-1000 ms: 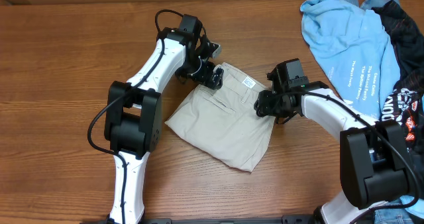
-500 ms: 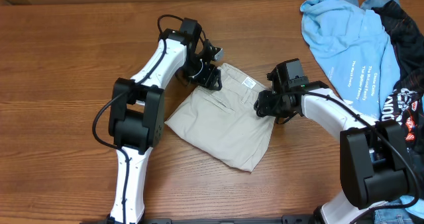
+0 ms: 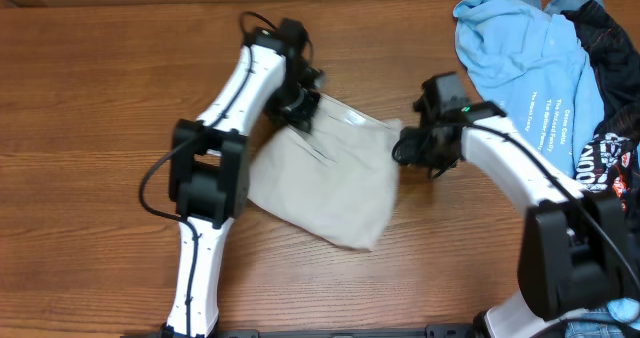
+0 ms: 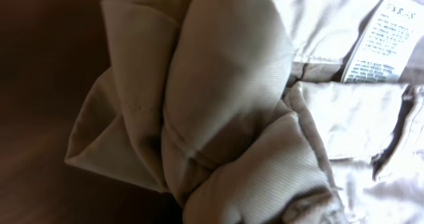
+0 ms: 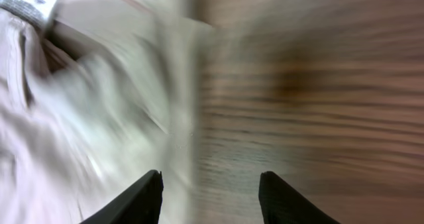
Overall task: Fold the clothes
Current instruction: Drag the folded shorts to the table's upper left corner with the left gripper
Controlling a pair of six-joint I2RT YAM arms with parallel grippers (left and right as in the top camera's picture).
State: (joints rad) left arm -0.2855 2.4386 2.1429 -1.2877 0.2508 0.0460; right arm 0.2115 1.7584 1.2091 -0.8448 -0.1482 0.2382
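The robot's left gripper has bunched waistband [image 4: 228, 85] in its fingers and the wood is clear up to the back corner [image 3: 75, 63], so this gripper should next drag the beige shorts to that corner and let go.
The beige khaki shorts [image 3: 335, 183] lie folded in the middle of the wooden table, blurred in the overhead view. My left gripper [image 3: 300, 108] sits at their upper left waistband corner, shut on bunched cloth. In the left wrist view the shorts [image 4: 232, 105] fill the frame with their white label [image 4: 384, 38]; the fingers themselves are hidden. My right gripper [image 3: 408, 150] is at the shorts' right edge. It stands open [image 5: 211, 187], one fingertip [image 5: 147, 197] over the cloth [image 5: 86, 118], the other over bare wood.
A light blue T-shirt [image 3: 520, 58] with white print lies at the back right, partly overlapped by a black garment [image 3: 605, 88] at the right edge. Bare wooden table [image 3: 100, 98] lies to the left and in front.
My left gripper has shut on the waistband corner. The shorts have shifted and now look blurred. My right gripper has moved slightly up and right and opened a little.
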